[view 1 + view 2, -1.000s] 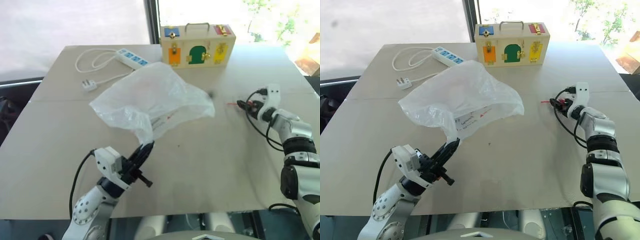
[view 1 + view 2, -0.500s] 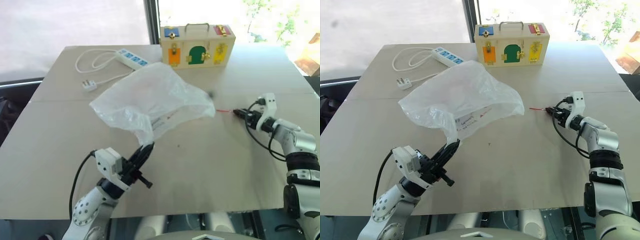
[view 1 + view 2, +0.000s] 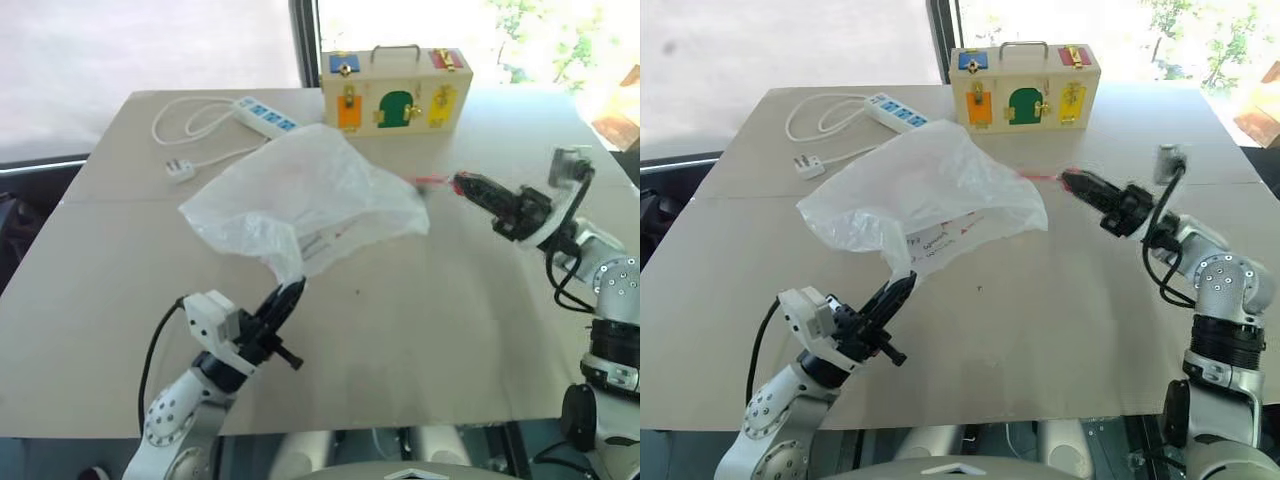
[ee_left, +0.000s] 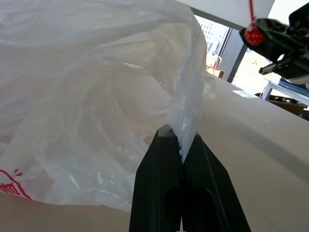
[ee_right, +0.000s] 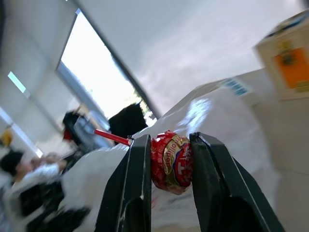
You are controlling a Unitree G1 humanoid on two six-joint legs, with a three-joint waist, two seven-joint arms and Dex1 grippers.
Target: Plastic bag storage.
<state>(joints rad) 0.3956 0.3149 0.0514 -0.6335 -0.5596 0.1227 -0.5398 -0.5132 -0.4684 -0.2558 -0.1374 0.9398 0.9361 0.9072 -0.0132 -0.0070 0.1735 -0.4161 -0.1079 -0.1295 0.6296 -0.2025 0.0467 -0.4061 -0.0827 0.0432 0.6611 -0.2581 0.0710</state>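
The left gripper holds the plastic bag's opening [image 3: 978, 214] apart, so the right gripper should keep moving the lollipop in until it is over the red print, then let go.
The plastic bag [image 3: 300, 200], crinkly translucent white with red print, lies puffed up on the middle of the table. My left gripper [image 3: 290, 295] is shut on a bunched strip of the plastic bag [image 4: 186, 116] at its near edge, and its fingertips [image 4: 166, 137] pinch the film. My right gripper [image 3: 465, 185] hovers above the table just right of the bag and points toward it. It is shut on a red wrapped lollipop [image 5: 170, 160]. The lollipop's red stick [image 3: 430, 181] reaches toward the bag's right side.
A wooden lock box [image 3: 395, 88] with coloured doors stands at the table's far edge. A white power strip [image 3: 265, 115] with its coiled cord and plug [image 3: 179, 170] lies at the back left. The table's front edge [image 3: 400, 425] runs close to my arms.
My right gripper has risen off the table and swung left toward the bag, carrying the lollipop and turning to point at the bag. The left gripper and bag have stayed put.
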